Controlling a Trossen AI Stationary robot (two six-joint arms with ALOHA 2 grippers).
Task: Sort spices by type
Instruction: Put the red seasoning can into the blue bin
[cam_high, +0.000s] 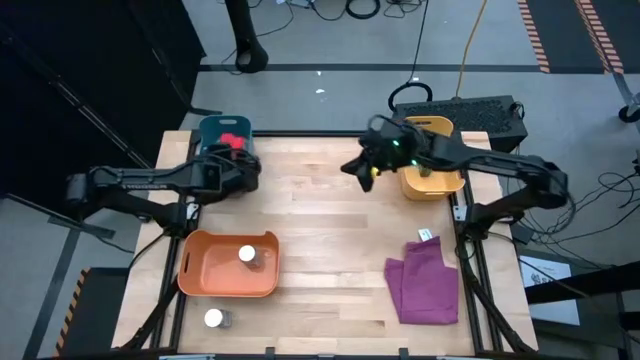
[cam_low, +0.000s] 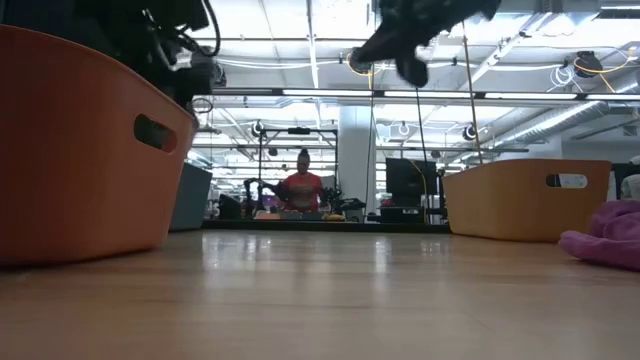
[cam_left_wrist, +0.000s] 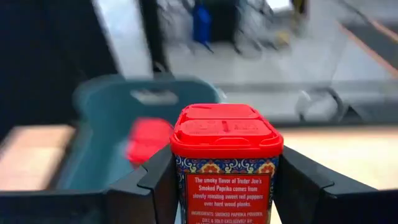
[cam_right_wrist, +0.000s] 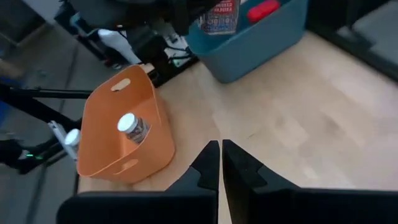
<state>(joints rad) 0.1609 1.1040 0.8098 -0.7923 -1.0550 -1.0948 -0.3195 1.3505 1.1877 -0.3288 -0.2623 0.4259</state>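
The robot's left gripper has hold of the paprika tin (cam_left_wrist: 226, 146) by the teal bin, but holds it from the side and needs a new grip from the lid end, so the right gripper should open and take the tin's lower body (cam_right_wrist: 221, 23).
My left gripper (cam_left_wrist: 225, 177) is shut on a red-lidded paprika tin (cam_left_wrist: 227, 134) at the teal bin (cam_high: 214, 130), where a second red box (cam_left_wrist: 147, 140) lies inside. One white-lidded clear jar (cam_high: 247, 255) stands in the orange bin (cam_high: 200, 270). The other jar (cam_high: 213, 319) stands on the table by the near edge. My right gripper (cam_right_wrist: 221, 163) is shut and empty, in the air above the table beside the yellow bin (cam_high: 432, 184). A dark grey box is visible behind the yellow bin. My left gripper pinches the paprika tin between its two fingers (cam_left_wrist: 155, 182), on two opposite sides of the body (cam_left_wrist: 227, 186) just below the red lid. The tin stands upright in the hold, lifted at the teal bin's near rim (cam_left_wrist: 93, 193).
A crumpled purple cloth (cam_high: 425, 285) lies near the table's right near corner, with a small tag (cam_high: 425, 236) beside it. Bare wood spreads across the table's middle (cam_high: 330, 250). A person in red (cam_low: 302, 188) stands far off in the room.
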